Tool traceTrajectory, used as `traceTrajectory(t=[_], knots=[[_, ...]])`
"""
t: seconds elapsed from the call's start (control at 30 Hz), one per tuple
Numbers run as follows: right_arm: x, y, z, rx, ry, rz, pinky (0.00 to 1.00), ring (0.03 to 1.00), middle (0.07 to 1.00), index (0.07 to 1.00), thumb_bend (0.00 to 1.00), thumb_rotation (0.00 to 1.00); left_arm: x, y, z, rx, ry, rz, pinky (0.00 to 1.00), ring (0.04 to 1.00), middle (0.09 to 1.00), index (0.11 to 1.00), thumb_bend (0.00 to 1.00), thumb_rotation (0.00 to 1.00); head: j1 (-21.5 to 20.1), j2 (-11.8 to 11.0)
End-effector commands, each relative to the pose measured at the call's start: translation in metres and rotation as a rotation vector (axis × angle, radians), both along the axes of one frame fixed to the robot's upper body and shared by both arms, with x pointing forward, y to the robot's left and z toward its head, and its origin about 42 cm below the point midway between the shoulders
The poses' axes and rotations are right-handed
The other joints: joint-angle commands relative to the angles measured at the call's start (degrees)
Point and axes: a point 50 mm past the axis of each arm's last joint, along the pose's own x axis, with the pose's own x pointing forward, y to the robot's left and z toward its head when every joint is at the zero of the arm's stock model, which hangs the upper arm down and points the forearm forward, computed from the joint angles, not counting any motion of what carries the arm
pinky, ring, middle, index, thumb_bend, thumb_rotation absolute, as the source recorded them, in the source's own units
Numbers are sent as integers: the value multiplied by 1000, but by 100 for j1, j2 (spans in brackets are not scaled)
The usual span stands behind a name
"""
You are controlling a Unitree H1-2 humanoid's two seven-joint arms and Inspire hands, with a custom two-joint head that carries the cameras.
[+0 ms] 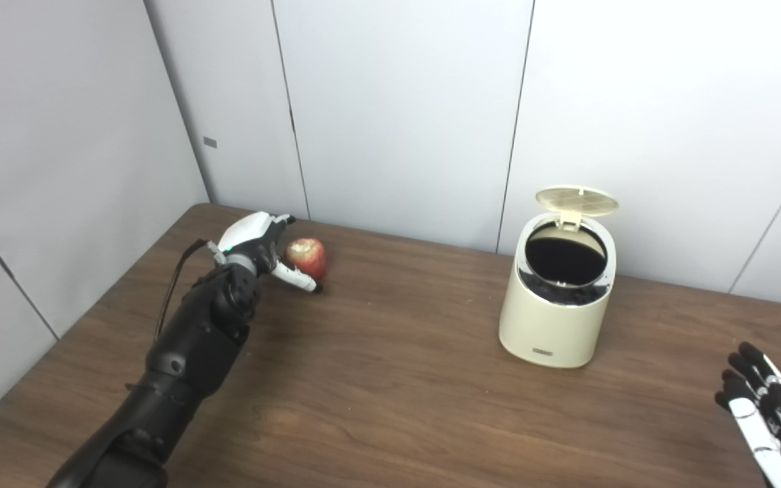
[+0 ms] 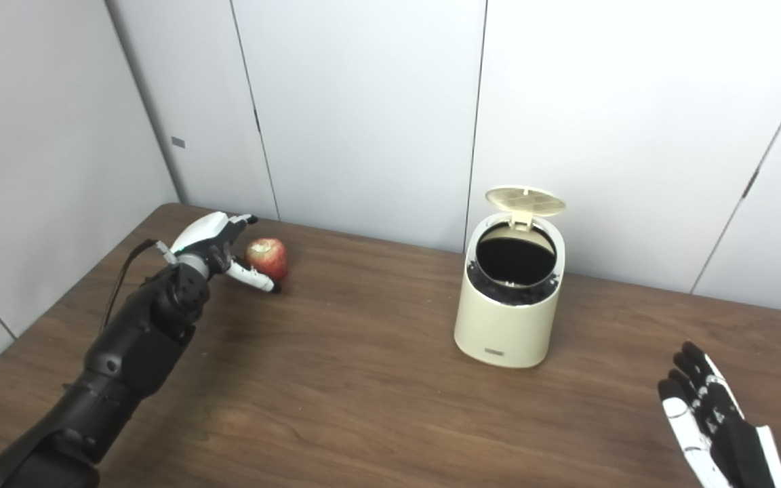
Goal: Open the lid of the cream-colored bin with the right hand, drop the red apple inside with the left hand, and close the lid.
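Note:
My left fingers are still open beside the red apple [image 1: 307, 257] on the table, and the bin's dark round opening [image 1: 566, 256] is wider than the apple. The apple will fall through and be hidden below the bin's rim when I later let go of it over the opening.
The cream-colored bin [image 1: 553, 318] stands on the brown table, right of centre. Its round lid [image 1: 577, 200] is flipped up at the back, and the dark inside shows. The red apple [image 1: 307, 257] sits on the table at the far left. My left hand [image 1: 258, 247] is at the apple's left side, its fingers spread around it, the thumb in front and fingers above; I cannot tell if they touch it. My right hand [image 1: 763, 407] is open and empty at the lower right, near the table's front edge, well apart from the bin.
The wooden table [image 1: 390, 379] meets grey wall panels [image 1: 397, 115] close behind the bin and the apple. A panel wall also runs along the table's left edge [image 1: 58, 203]. A black cable [image 1: 177, 278] loops along my left forearm.

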Motion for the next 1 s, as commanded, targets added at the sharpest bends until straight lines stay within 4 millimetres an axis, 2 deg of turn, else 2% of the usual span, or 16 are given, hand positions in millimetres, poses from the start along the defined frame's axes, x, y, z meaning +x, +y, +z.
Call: traceTrajectory(t=[0.0,0.2,0.5,0.67,0.73,0.8,0.9,0.97], knots=[[4,-4,15,-29,-93,11,819,894,907,896,315,595,17,5,43,58,-80,2,727,943,1000,963,952,206,-16,7],[5,-4,12,-37,-97,27,790,882,898,880,338,614,33,-7,51,89,-78,-9,686,921,992,935,938,196,-52,4],[4,-3,11,-45,-99,32,746,854,877,865,359,607,41,-18,51,78,-69,-33,678,874,923,881,928,163,-134,26],[3,-3,12,-72,-101,23,740,852,875,856,366,633,41,-18,48,66,-50,-41,606,766,854,818,893,106,-150,33],[2,-3,12,-76,-100,23,739,852,875,854,365,650,42,-17,48,63,-26,-44,606,741,819,783,875,79,-157,40],[2,-3,12,-68,-100,24,741,851,875,852,362,655,43,-16,49,68,29,-61,579,694,745,767,853,75,-162,44],[2,-3,12,-66,-104,22,746,854,877,850,364,650,45,-15,50,109,125,-90,628,710,750,744,837,64,-165,54],[2,-3,12,-63,-106,24,754,857,877,851,364,657,45,-15,52,136,160,-98,560,669,719,725,861,53,-165,54]])
